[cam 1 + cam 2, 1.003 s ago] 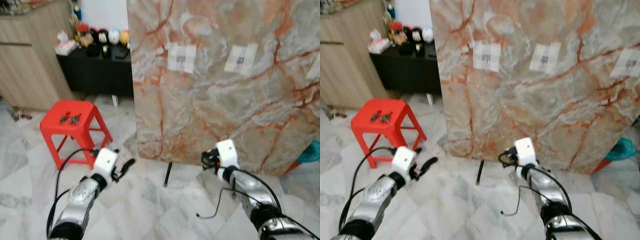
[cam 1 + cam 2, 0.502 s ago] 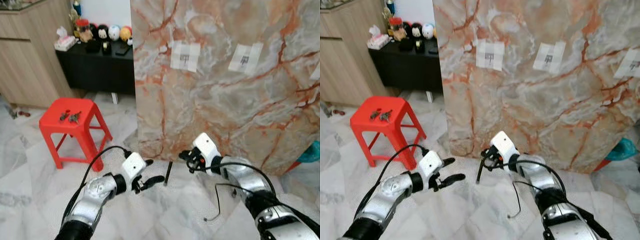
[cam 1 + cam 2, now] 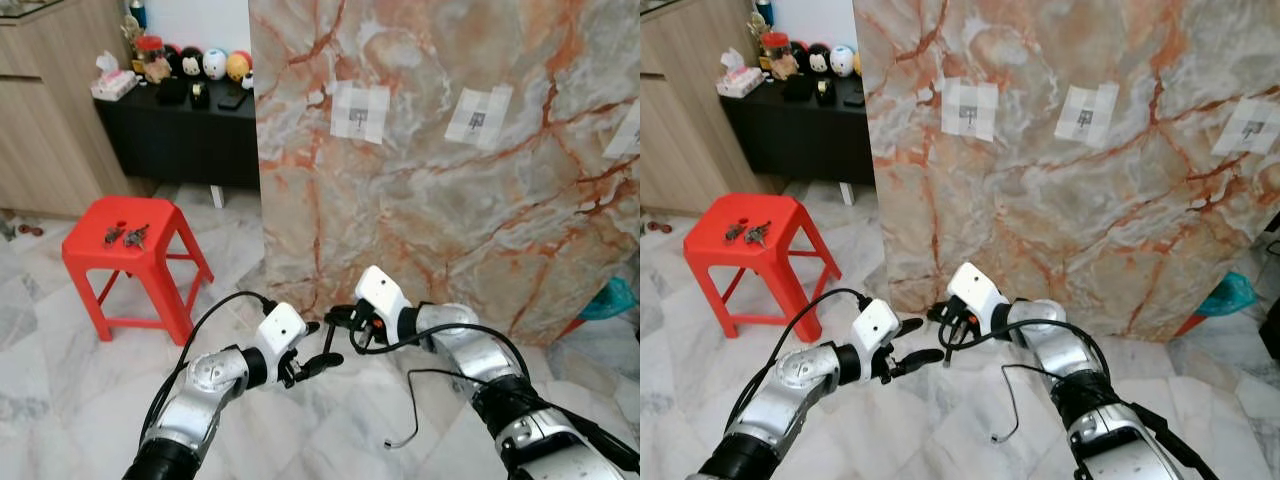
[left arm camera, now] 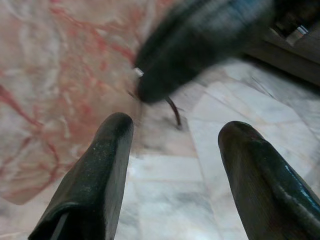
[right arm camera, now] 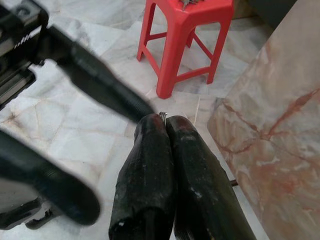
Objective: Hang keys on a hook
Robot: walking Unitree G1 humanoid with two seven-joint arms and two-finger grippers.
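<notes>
My right gripper will have keys on a ring hidden between its fingers, because a tiny metal glint (image 4: 139,72) shows at my right gripper's tips (image 4: 152,82).
Two small bunches of keys (image 3: 125,237) lie on top of a red plastic stool (image 3: 150,262) at the left. A tall marble panel (image 3: 450,200) stands ahead, with taped white patches (image 3: 358,112) holding small hooks. My left gripper (image 3: 322,345) is open and low in front of the panel's foot, its fingers (image 4: 107,165) spread wide with nothing between them. My right gripper (image 3: 334,315) is shut and points left, its tip just above the left gripper's tips. A tiny metal glint (image 5: 162,115) shows at the right fingertips; I cannot tell what it is.
A wooden cabinet (image 3: 40,110) and a black sideboard (image 3: 180,130) with toys stand at the back left. A thin black rod (image 4: 173,110) props the panel on the marble floor. A loose cable (image 3: 420,420) hangs from my right arm. Something teal (image 3: 622,298) sits at the far right.
Both arms have swung inward. The left gripper moved right to the centre, the right gripper moved left, and their tips now nearly meet. The camera also shifted a little.
</notes>
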